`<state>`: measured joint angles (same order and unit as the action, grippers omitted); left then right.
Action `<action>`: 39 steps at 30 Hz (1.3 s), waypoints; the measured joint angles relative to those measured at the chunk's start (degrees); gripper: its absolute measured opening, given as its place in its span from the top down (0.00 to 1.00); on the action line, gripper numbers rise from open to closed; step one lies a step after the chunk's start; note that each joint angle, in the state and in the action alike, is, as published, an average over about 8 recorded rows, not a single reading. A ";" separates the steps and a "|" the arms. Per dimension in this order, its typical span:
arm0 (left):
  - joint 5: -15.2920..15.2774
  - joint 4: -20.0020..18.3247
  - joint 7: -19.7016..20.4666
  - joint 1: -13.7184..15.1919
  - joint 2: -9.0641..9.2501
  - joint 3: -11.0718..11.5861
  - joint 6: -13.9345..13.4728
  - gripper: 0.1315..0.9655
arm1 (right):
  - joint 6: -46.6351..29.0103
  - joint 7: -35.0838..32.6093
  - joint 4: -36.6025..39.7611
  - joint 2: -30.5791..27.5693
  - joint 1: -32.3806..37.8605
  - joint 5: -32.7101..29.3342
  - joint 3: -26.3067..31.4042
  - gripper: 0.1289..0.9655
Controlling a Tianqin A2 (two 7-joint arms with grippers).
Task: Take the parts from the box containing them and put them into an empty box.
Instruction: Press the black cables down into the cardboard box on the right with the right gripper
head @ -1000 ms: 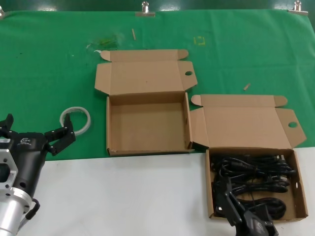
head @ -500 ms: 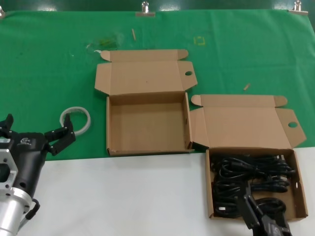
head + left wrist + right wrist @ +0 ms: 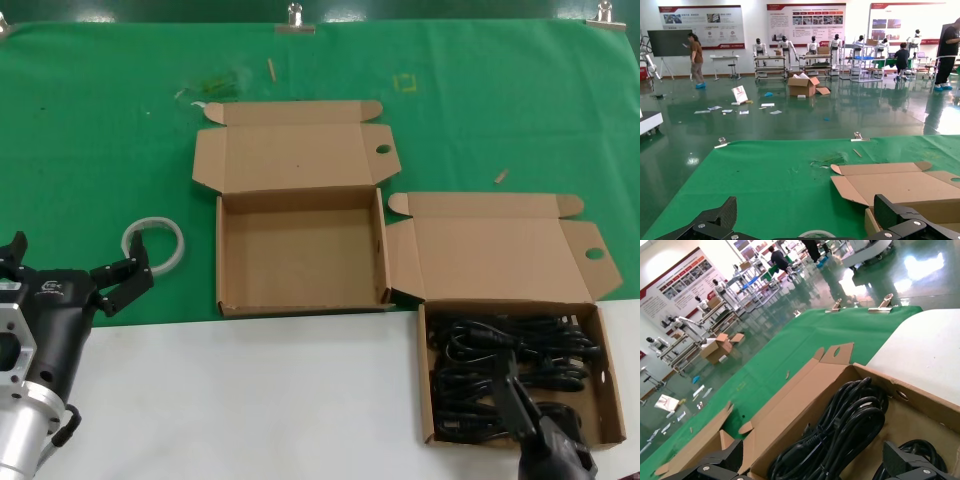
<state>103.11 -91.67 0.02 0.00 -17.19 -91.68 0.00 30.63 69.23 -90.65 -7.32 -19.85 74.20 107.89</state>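
Note:
One bundle will come away by itself and stay coiled when the robot lifts it, because the black power cords are gathered in separate looped bundles [image 3: 505, 338].
The parts, black power cords [image 3: 510, 355], lie bundled in the box containing them [image 3: 612, 385] at the front right, its lid folded back. In the right wrist view the cords [image 3: 840, 425] leave part of that box's floor bare [image 3: 805, 390]. My right gripper [image 3: 512, 392] hangs over the box's front half, open [image 3: 815, 465], its fingers either side of the cords and apart from them. The empty box [image 3: 300, 250] stands open left of it on the green cloth. At the front left my left gripper [image 3: 78, 256] is parked, open [image 3: 807, 210] and holding nothing.
A whitish tape ring [image 3: 153, 243] lies on the cloth just beyond the left gripper, and the left wrist view has the ring [image 3: 816, 233] too. Small scraps [image 3: 501, 176] lie farther back. Metal clips [image 3: 295, 18] hold the cloth's far edge. White tabletop [image 3: 250, 400] spans the front.
My right gripper has shifted to the right over the cord box, and its finger now reaches toward the middle of the cords. The left arm has stayed still.

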 joint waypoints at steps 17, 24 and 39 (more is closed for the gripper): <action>0.00 0.00 0.00 0.00 0.00 0.00 0.00 0.00 | -6.07 0.78 3.92 0.00 3.41 0.81 -3.53 0.00; 0.00 0.00 0.00 0.00 0.00 0.00 0.00 0.00 | -7.68 1.72 5.45 0.00 5.04 0.63 -3.83 0.00; 0.00 0.00 0.00 0.00 0.00 0.00 0.00 0.00 | -11.91 4.46 8.03 0.00 7.51 -1.97 -6.82 0.00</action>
<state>103.12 -91.67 0.02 0.00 -17.19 -91.68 0.00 18.72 73.69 -82.63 -7.32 -12.34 72.23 101.07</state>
